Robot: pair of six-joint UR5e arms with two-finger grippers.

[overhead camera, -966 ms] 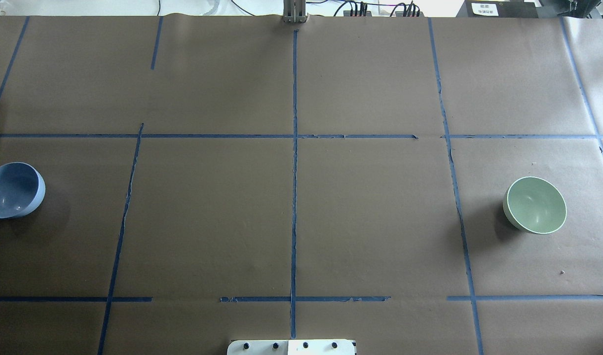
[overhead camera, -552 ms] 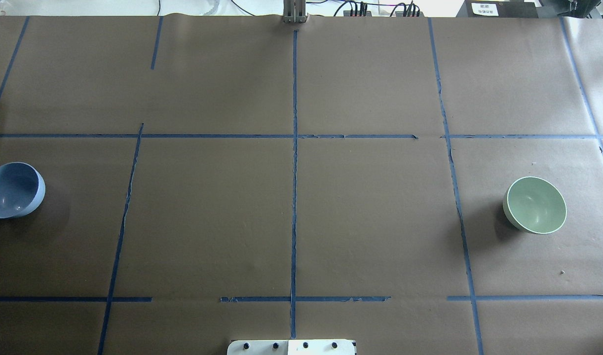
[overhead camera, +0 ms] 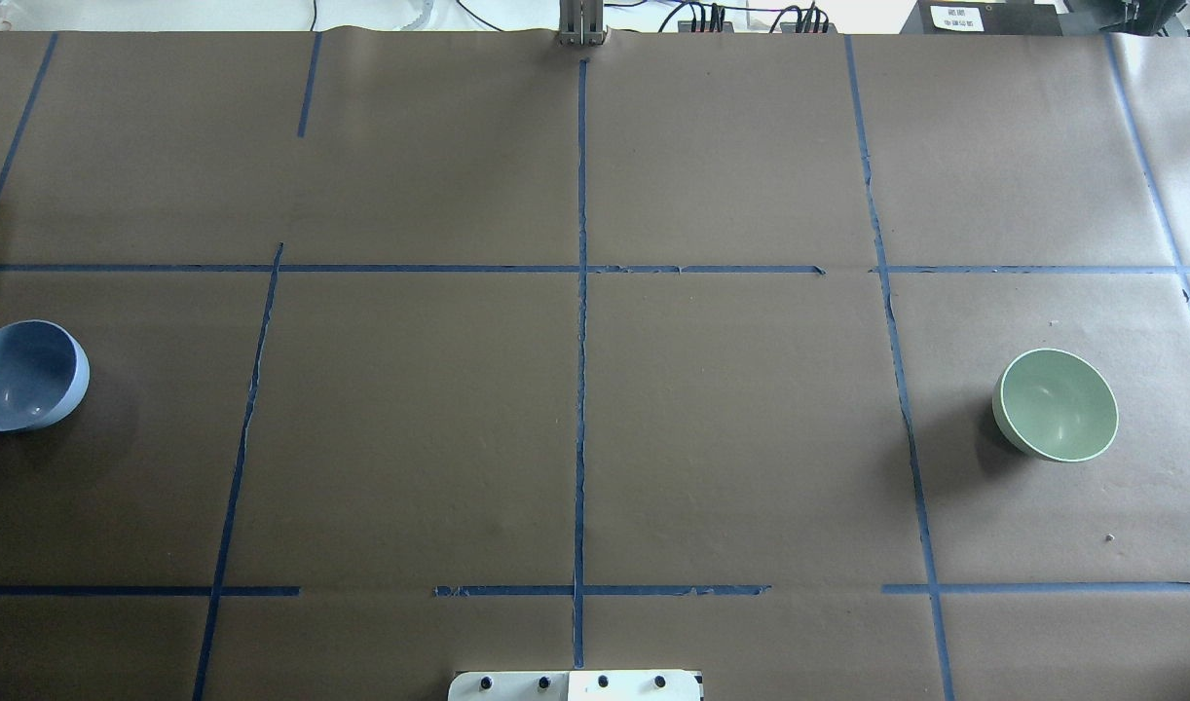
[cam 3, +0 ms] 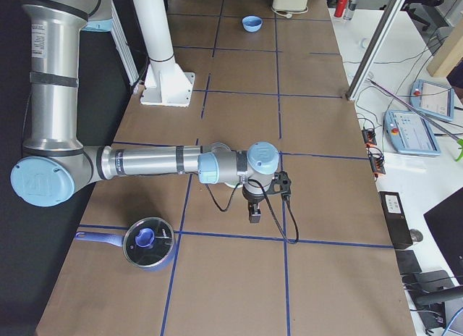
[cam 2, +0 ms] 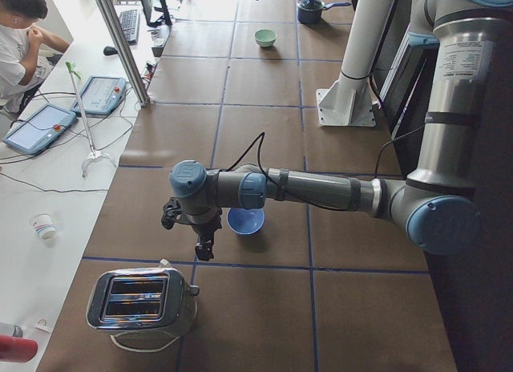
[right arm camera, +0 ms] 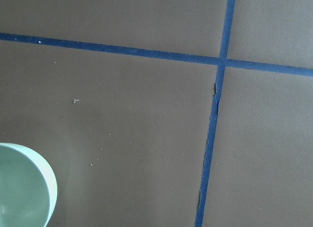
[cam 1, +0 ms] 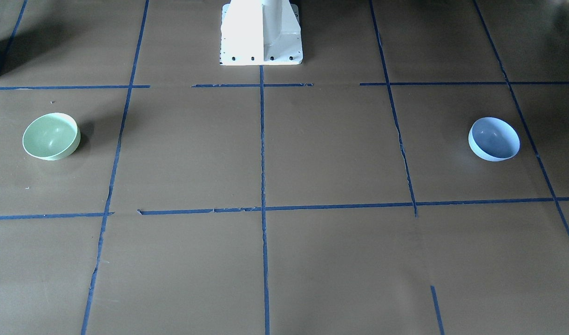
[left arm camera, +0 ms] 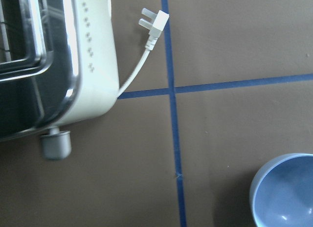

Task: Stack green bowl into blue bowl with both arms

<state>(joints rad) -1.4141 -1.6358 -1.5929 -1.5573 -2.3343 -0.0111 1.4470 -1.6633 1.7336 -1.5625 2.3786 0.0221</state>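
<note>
I am going to stack the green bowl, and it will sink nearly to its rim because both bowls flare the same way and the blue bowl is empty.
The green bowl stands upright on the table's right side; it also shows in the front view and at the lower left of the right wrist view. The blue bowl stands at the far left edge, also seen in the front view and the left wrist view. The left gripper hangs just beside the blue bowl, towards the toaster. The right gripper hangs over the table's right end; the green bowl is visible there. I cannot tell whether either gripper is open or shut.
A chrome toaster with a loose white plug sits near the blue bowl. A blue pot with a glass lid sits near the right arm. The white pedestal stands at the robot's side. Blue tape lines cross the brown table.
</note>
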